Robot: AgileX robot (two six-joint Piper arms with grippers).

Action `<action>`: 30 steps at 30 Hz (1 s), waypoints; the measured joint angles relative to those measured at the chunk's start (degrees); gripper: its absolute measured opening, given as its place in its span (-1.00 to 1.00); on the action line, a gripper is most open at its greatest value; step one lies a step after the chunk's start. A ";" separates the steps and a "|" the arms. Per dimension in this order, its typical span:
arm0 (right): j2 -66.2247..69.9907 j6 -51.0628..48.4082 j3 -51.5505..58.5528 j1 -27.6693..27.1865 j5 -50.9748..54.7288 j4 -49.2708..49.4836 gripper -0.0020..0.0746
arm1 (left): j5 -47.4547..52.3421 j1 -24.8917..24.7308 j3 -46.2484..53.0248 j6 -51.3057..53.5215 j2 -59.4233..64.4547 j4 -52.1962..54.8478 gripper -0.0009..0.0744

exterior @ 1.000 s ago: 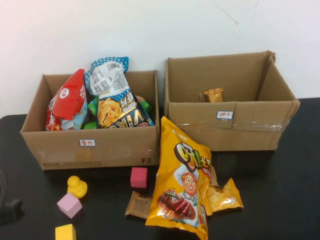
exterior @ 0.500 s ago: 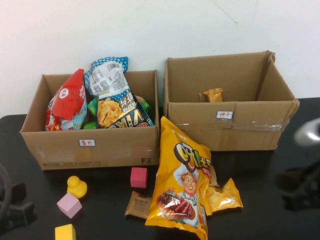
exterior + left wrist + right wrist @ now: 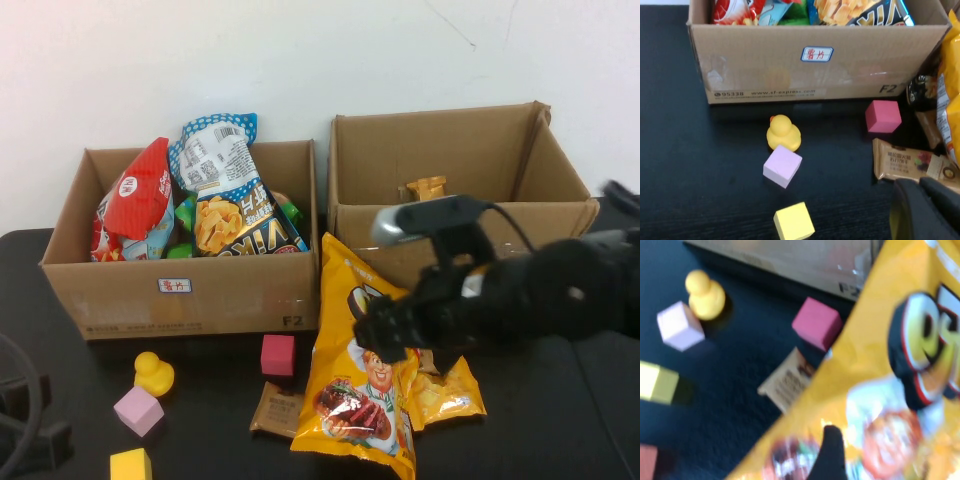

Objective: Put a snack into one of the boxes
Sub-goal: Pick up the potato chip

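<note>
I can see brown wrapper (image 3: 276,411) sticking out past both edges of the big yellow chip bag (image 3: 352,385), so I should expect snack bars hidden under the bag when I lift it.
A big yellow chip bag (image 3: 365,400) leans on the black table in front of the gap between two cardboard boxes; it also fills about the right half of the right wrist view (image 3: 890,365). A small yellow snack packet (image 3: 450,395) lies beside it, and a brown snack bar (image 3: 278,410) on its left. The left box (image 3: 180,295) holds several snack bags. The right box (image 3: 560,250) holds one small packet (image 3: 427,188). My right gripper (image 3: 385,335) hovers open over the big bag's upper half, with one finger (image 3: 832,450) showing. My left gripper (image 3: 925,210) is shut and empty at the near left.
A yellow duck (image 3: 154,372), a lilac cube (image 3: 138,410), a yellow cube (image 3: 131,465) and a pink cube (image 3: 278,354) lie in front of the left box. My right arm stretches across the front of the right box.
My right arm has swung in from the right edge to above the big yellow bag. My left gripper has shifted slightly at the near left.
</note>
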 joint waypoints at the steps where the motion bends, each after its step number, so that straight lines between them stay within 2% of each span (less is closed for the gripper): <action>1: 1.73 0.10 -1.45 0.00 0.00 0.77 0.56 | 0.15 0.00 0.00 0.00 0.00 0.12 -0.98; 9: 14.50 0.10 -10.25 0.00 -0.34 2.42 0.56 | 0.60 0.00 0.00 0.13 0.00 0.12 -0.98; 19: 20.17 1.20 -12.35 0.00 4.14 0.54 0.53 | 0.60 0.00 0.00 0.13 0.00 0.12 -0.98; 24: 20.17 1.42 -12.55 0.00 6.67 -1.72 0.23 | 0.74 0.00 0.00 0.13 0.00 0.01 -0.98; 30: 19.94 1.62 -12.97 0.00 9.00 -2.15 -0.40 | 0.86 0.00 0.00 0.35 0.00 0.01 -0.98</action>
